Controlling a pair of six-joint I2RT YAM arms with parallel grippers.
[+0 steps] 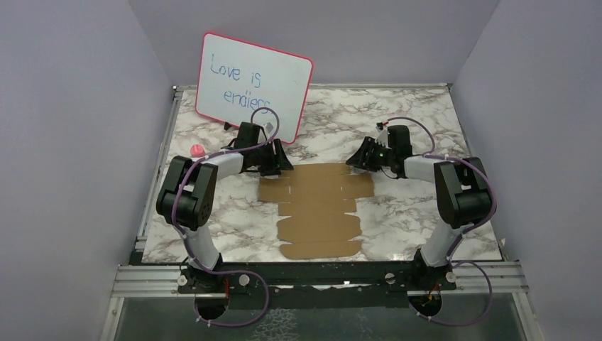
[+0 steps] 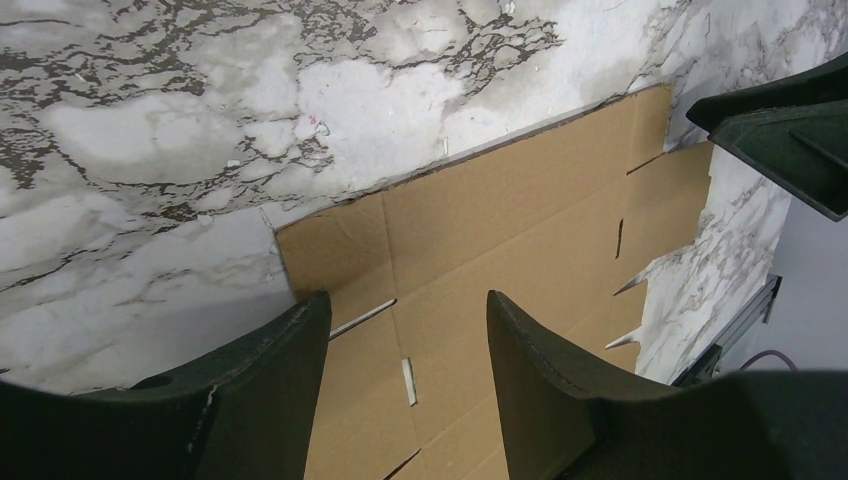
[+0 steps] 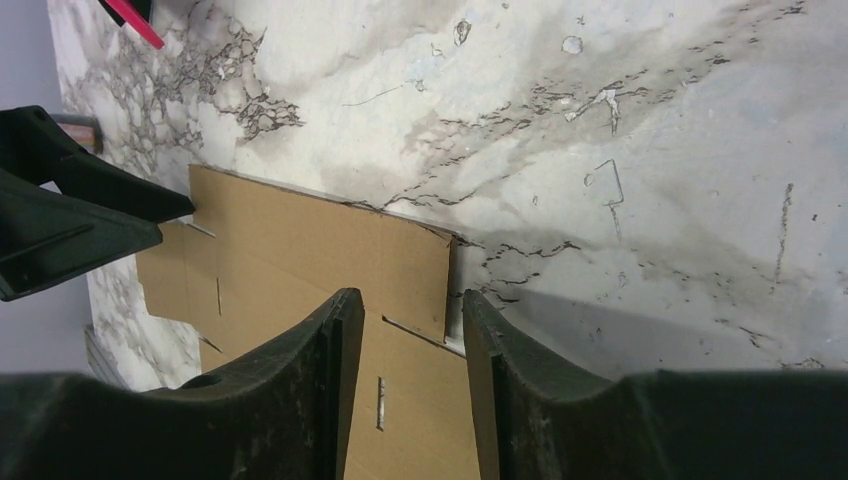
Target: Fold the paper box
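My right gripper should push the flap's outer edge [image 3: 448,288] up and inward before pinching it, because the sheet's corner flap [image 3: 412,284] lies low under the gripper's fingers.
The paper box [image 1: 319,206] is a flat brown die-cut cardboard sheet lying on the marble table, its flaps and slits showing. My left gripper [image 1: 272,166] hovers over the sheet's far left corner. In the left wrist view its jaws [image 2: 407,300] stand open above the cardboard [image 2: 500,230], with nothing between them. My right gripper [image 1: 357,163] is at the far right corner. Its jaws [image 3: 412,295] are apart, straddling the sheet's right edge [image 3: 300,240] from above, and the cardboard stays flat.
A pink-framed whiteboard [image 1: 254,82] with writing leans at the back left, close behind the left arm. A small pink ball [image 1: 196,150] lies left of that arm. The metal rail [image 1: 319,273] runs along the table's near edge, just past the sheet.
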